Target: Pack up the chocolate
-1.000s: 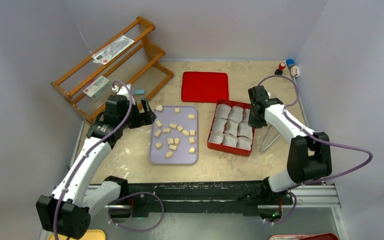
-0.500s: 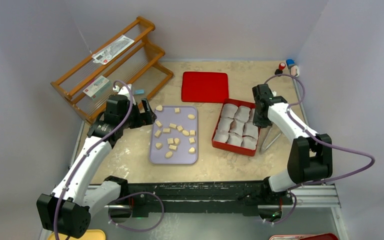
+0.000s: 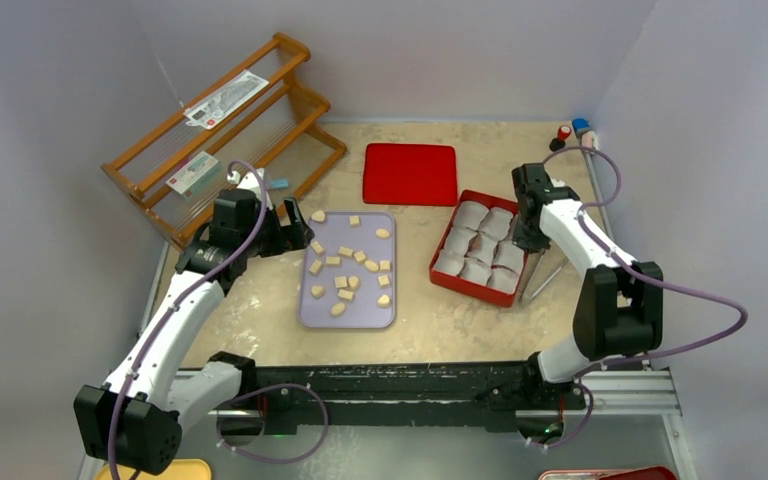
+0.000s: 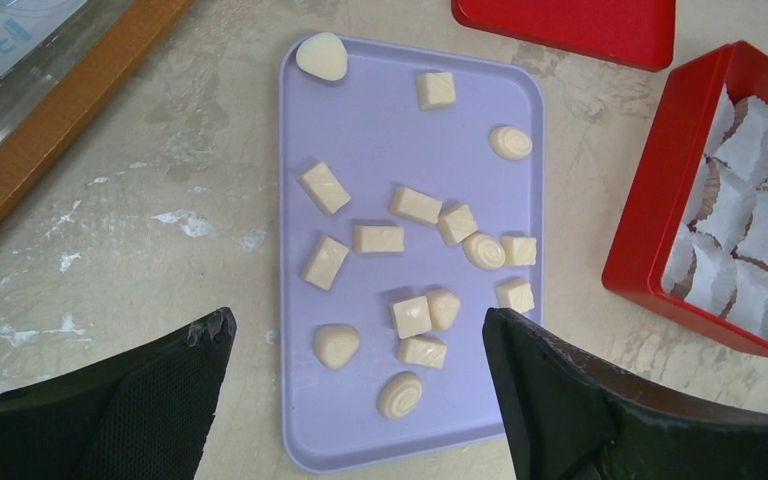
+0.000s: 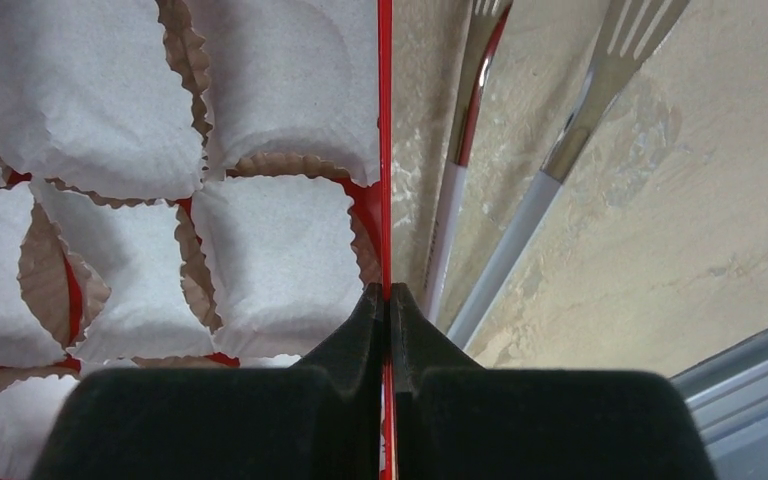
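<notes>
The thin side of the red box (image 5: 385,230) is pinched squarely in my right gripper, so that gripper should go on sliding the box outward until the box's near corner is clear of the tongs (image 3: 526,297).
Several pale tan chocolate pieces (image 3: 348,270) lie scattered on a lilac tray (image 3: 365,316); they also show in the left wrist view (image 4: 411,316) on the tray (image 4: 380,170). My left gripper (image 3: 295,232) hovers open and empty over the tray's left side, its jaws wide apart in the left wrist view (image 4: 355,322). My right gripper (image 3: 526,238) is shut on the right wall of the red box (image 3: 465,292), which holds white paper cups (image 3: 480,245). In the right wrist view the gripper (image 5: 387,292) pinches the thin red wall (image 5: 385,150) beside the cups (image 5: 270,250).
A flat red lid (image 3: 410,173) lies behind the box. Metal tongs (image 3: 542,280) lie just right of the box, close to the pinched wall (image 5: 520,230). A wooden rack (image 3: 225,130) stands at the back left. Small caps (image 3: 572,132) sit at the back right.
My right gripper has dragged the red box to the right, closer to the tongs. The left arm and the chocolates have not moved.
</notes>
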Controlling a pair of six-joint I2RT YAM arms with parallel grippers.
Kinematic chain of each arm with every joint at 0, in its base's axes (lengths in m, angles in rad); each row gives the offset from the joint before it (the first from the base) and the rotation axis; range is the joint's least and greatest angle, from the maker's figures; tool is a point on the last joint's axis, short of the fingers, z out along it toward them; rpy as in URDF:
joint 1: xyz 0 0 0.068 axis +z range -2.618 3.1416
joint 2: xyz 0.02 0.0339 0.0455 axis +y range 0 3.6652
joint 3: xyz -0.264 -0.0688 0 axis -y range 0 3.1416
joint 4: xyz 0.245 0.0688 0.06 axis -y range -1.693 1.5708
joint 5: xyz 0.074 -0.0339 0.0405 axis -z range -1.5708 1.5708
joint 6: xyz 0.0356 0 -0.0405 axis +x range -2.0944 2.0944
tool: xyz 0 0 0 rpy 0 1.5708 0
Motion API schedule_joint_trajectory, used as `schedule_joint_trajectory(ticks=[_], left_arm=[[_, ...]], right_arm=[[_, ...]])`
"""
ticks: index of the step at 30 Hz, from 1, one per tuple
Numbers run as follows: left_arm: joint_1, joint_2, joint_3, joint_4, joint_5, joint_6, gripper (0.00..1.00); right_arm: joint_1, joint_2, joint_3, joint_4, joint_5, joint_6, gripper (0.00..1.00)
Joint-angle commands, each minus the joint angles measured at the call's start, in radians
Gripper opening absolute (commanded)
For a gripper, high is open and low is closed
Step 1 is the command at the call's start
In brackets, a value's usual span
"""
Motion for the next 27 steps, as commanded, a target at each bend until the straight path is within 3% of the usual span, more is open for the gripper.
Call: schedule_joint_trajectory(ticks=[1, 23, 27], left_arm=[[-0.003, 0.005, -0.003, 0.035, 0.017, 0.032, 0.93], [-0.003, 0.056, 0.002, 0.067, 0.021, 0.052, 0.93], [-0.003, 0.059, -0.001, 0.070, 0.019, 0.050, 0.93]], right_arm=[[-0.020, 0.050, 0.072, 0.025, 0.022, 0.054, 0.00], [-0.098, 0.316, 0.316, 0.022, 0.013, 0.037, 0.00], [-0.131, 0.335, 0.323, 0.026, 0.005, 0.036, 0.12]])
